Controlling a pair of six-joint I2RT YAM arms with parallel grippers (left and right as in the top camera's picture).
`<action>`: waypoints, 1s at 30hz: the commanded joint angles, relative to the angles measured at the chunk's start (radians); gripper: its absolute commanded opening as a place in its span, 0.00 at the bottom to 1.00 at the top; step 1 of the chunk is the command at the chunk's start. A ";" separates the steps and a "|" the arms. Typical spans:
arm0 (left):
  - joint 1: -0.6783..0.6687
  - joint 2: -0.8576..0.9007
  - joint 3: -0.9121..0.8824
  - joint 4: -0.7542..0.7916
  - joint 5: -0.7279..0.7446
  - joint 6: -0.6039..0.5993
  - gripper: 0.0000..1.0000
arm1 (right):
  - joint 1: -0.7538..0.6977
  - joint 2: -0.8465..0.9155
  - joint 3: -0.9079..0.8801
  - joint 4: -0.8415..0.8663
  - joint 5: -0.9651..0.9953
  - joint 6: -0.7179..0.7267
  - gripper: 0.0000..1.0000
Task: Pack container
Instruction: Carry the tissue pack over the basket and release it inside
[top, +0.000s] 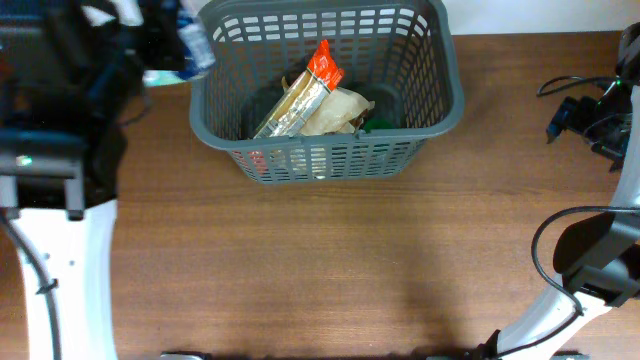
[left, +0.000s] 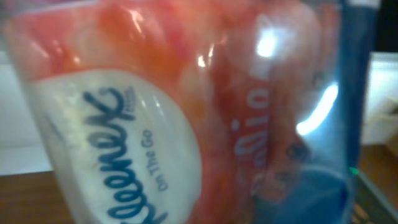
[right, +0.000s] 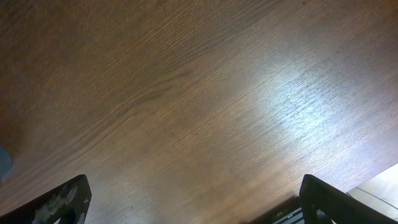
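My left gripper should keep moving the tissue pack (top: 196, 44), now above the basket's rim, inward and release it over the long packet (top: 300, 98), as the basket's top is open.
The container (top: 330, 158) is a dark grey slotted basket at the back middle of the table. Inside lie a long packet with an orange-red end (top: 305, 92), a tan bag (top: 343, 110) and something green (top: 378, 122). My left gripper (top: 172, 42) hovers just left of the basket's rim, shut on a tissue pack (top: 194, 48). That red, white and blue Kleenex pack (left: 186, 118) fills the left wrist view and hides the fingers. My right gripper (right: 196, 200) stands open over bare wood at the right side of the table, with nothing between its fingers (right: 62, 202).
The teal end of the tissue pack (top: 166, 76) shows under the left arm beside the basket. The right arm (top: 600, 115) and its cables sit at the right edge. Wooden tabletop (top: 320, 270) stretches in front of the basket.
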 joint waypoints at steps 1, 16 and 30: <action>-0.103 0.070 0.006 0.023 -0.047 -0.008 0.02 | -0.007 0.002 -0.005 0.003 0.002 -0.003 0.99; -0.276 0.428 0.006 0.004 -0.050 -0.008 0.02 | -0.007 0.002 -0.005 0.003 0.002 -0.003 0.99; -0.285 0.532 0.005 -0.100 -0.028 0.023 0.34 | -0.007 0.002 -0.005 0.002 0.002 -0.003 0.99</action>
